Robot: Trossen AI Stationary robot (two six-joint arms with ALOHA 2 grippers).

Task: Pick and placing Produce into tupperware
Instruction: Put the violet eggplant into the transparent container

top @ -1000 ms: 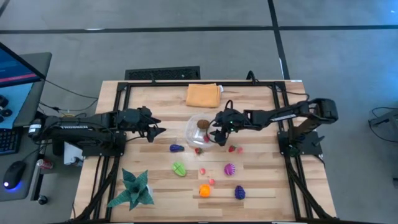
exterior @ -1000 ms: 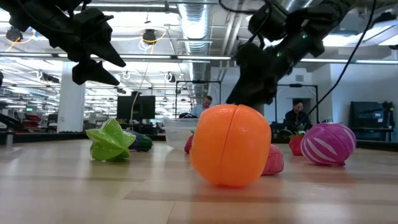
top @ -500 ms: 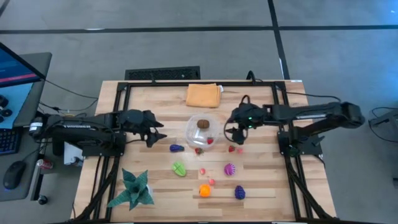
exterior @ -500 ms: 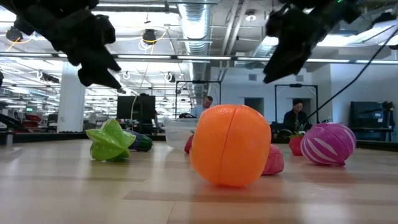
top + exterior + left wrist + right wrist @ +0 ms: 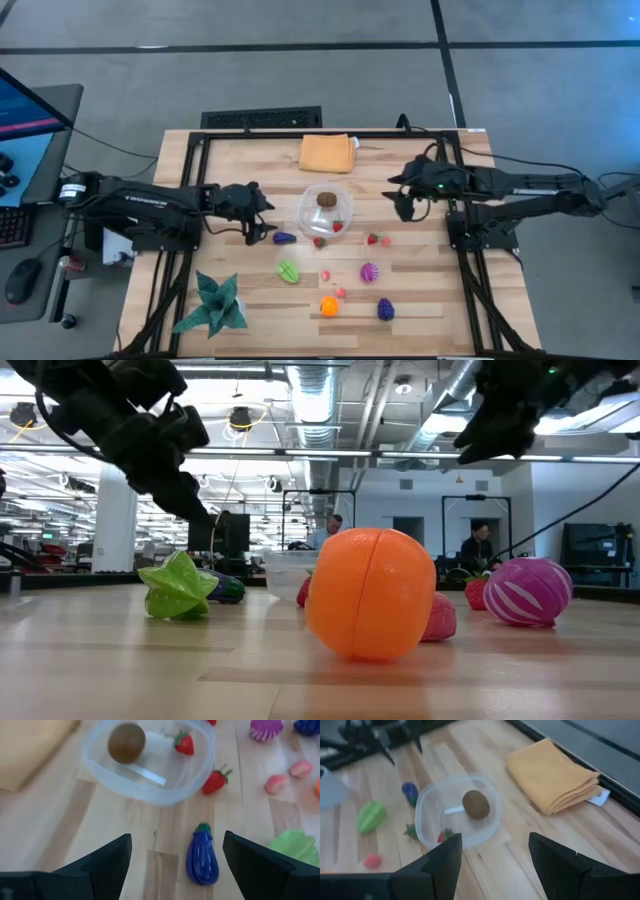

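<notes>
The dark purple eggplant has its stem pointing away from the open fingers of my left gripper. I go on down until the fingers are on both sides of its fat end, and then close them.
The clear tupperware sits mid-table and holds a brown fruit and a red strawberry. A dark purple eggplant lies on the wood just left of it, and another strawberry rests by its near rim. My left gripper is open and hovers left of the eggplant, which shows between and beyond its fingers. My right gripper is open, up in the air to the right of the tupperware.
More produce lies nearer me: a green piece, magenta piece, orange ball, purple piece, small pink and red bits. A folded orange cloth lies at the far edge, a spiky green plant near-left.
My right gripper has pulled away from over the tupperware, moving up and toward the table's right edge. My left gripper has moved right and down toward the purple eggplant, staying open.
</notes>
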